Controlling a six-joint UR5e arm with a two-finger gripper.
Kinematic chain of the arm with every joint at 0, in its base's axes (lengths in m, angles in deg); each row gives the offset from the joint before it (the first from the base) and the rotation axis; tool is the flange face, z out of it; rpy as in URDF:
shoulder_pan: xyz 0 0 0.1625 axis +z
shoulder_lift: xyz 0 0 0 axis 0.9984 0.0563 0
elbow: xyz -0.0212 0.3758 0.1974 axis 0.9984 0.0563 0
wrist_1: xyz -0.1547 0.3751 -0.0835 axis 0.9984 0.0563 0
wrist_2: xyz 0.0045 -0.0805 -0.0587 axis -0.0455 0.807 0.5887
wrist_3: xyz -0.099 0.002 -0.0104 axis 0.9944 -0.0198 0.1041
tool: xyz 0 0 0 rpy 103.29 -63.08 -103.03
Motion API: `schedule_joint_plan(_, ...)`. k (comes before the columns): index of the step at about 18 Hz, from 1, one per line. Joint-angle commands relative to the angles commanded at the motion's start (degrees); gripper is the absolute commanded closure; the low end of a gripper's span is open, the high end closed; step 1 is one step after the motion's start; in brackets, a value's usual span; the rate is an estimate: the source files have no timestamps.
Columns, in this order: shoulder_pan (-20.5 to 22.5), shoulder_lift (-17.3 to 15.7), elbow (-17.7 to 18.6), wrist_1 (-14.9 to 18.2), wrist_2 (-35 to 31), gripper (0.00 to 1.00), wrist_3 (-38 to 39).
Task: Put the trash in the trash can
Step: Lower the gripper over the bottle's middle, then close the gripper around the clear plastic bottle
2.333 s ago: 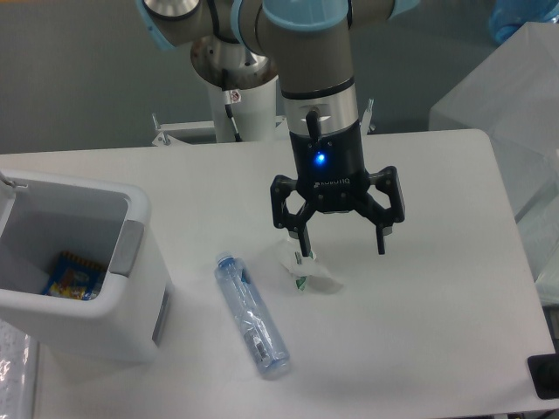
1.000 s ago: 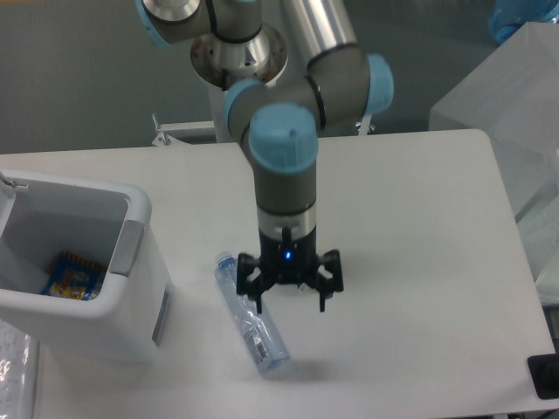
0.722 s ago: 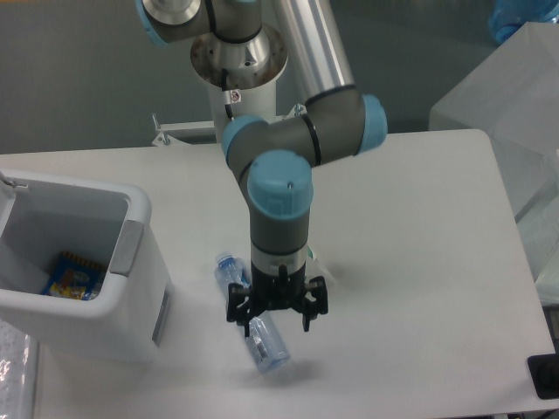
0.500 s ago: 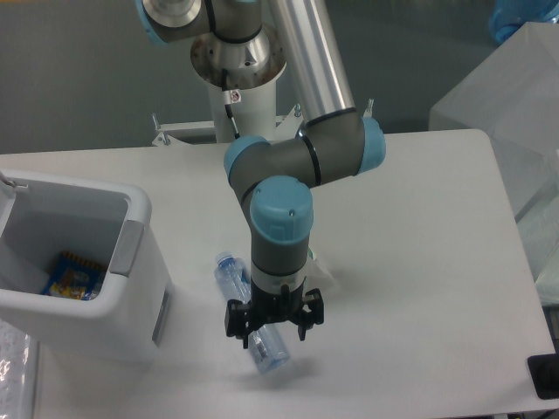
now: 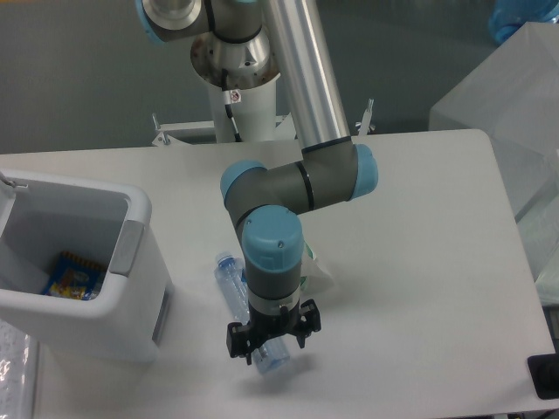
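The small crumpled wrapper pokes out across the wrist from the bottle's upper end, so the bottle will come away by itself when I lift it.
The crushed clear bottle with a bluish cap lies on the white table, front of centre, slanting towards the front right. My gripper points straight down over the bottle's lower end. Its fingers are spread, one on each side of the bottle, and it is open. The arm hides the bottle's middle. The small crumpled wrapper with green marks peeks out just right of the arm's wrist. The white trash can stands at the left edge, well left of the gripper.
A colourful packet lies inside the trash can. The robot's base stands at the table's back edge. Translucent plastic bins stand off the table at the right. A black object sits at the front right corner.
My gripper moved from over the wrapper to the front left and came down over the bottle's lower end. The bottle and wrapper have stayed where they were.
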Motion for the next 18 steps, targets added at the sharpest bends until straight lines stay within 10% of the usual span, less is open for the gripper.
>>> schedule_joint_plan(18, -1.7, 4.0, 0.1, -2.4, -2.8, 0.00, 0.1)
